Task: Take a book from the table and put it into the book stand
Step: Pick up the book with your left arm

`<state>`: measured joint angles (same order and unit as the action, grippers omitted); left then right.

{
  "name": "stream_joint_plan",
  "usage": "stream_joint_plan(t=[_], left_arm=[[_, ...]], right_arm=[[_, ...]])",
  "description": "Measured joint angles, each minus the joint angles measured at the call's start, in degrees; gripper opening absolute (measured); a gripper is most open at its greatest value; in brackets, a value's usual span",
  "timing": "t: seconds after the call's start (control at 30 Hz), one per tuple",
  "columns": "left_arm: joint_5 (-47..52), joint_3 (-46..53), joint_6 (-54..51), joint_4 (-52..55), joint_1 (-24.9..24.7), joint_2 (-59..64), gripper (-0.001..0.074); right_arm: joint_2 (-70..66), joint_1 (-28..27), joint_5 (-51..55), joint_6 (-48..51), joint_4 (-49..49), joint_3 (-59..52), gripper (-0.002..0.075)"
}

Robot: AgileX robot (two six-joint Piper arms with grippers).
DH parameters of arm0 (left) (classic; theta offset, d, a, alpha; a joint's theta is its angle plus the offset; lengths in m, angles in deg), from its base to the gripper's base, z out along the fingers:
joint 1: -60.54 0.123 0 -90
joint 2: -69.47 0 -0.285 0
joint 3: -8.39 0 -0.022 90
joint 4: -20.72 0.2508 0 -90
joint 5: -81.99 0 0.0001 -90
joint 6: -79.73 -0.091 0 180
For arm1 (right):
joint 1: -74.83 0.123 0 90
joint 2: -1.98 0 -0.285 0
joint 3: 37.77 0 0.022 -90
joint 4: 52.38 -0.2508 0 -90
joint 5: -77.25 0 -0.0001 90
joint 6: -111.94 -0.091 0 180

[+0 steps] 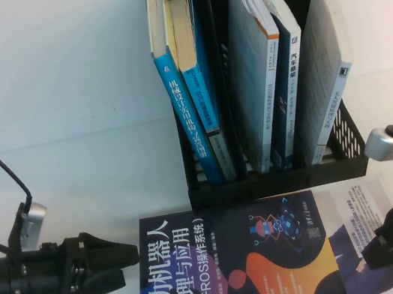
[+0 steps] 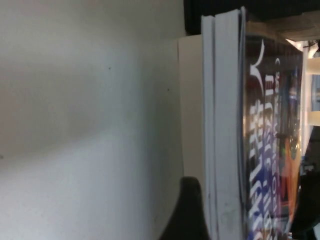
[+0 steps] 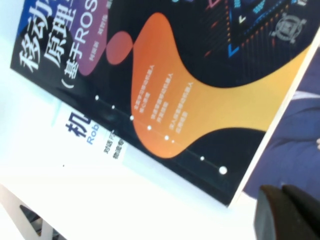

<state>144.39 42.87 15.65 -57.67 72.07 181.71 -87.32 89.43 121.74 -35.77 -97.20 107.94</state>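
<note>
The dark book's title end [image 3: 27,56] sticks out beyond the white-covered book, so I should keep moving my left gripper in until its fingers surround that end [image 1: 148,276], then close them.
The dark book [image 1: 233,270] with the white title and orange swirl lies flat on the table [image 1: 59,102], on top of a white-covered book [image 1: 377,222], just in front of the black book stand [image 1: 278,178]. My left gripper [image 1: 130,265] is open at the book's left edge. In the left wrist view its fingers [image 2: 187,215] stand on either side of the stacked page edges and cover [image 2: 270,140]. My right gripper [image 1: 376,256] is shut and empty, over the white-covered book to the right of the dark book [image 3: 200,60].
The stand's slots hold several upright books, blue-spined ones [image 1: 194,109] on the left and white and blue ones [image 1: 281,63] on the right. The white-covered book also shows in the right wrist view [image 3: 90,135]. A cable [image 1: 3,173] runs along the left arm.
</note>
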Motion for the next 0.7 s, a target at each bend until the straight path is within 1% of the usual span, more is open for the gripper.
stream_joint_plan(t=[0.23,0.4,0.7], left_arm=[[0.43,-0.10,-1.80,-2.95,-0.51,5.52,0.0547],[2.24,-0.10,-5.02,-5.85,-3.16,8.92,0.0547],[2.73,-0.74,-6.36,-8.92,-7.53,11.29,0.0547]], right_arm=[[0.00,0.00,1.19,0.13,-0.88,0.00,-0.0003],[0.00,0.00,1.40,0.13,-1.12,0.00,-0.0003],[0.00,0.00,1.54,0.35,-1.60,0.00,-0.0003]])
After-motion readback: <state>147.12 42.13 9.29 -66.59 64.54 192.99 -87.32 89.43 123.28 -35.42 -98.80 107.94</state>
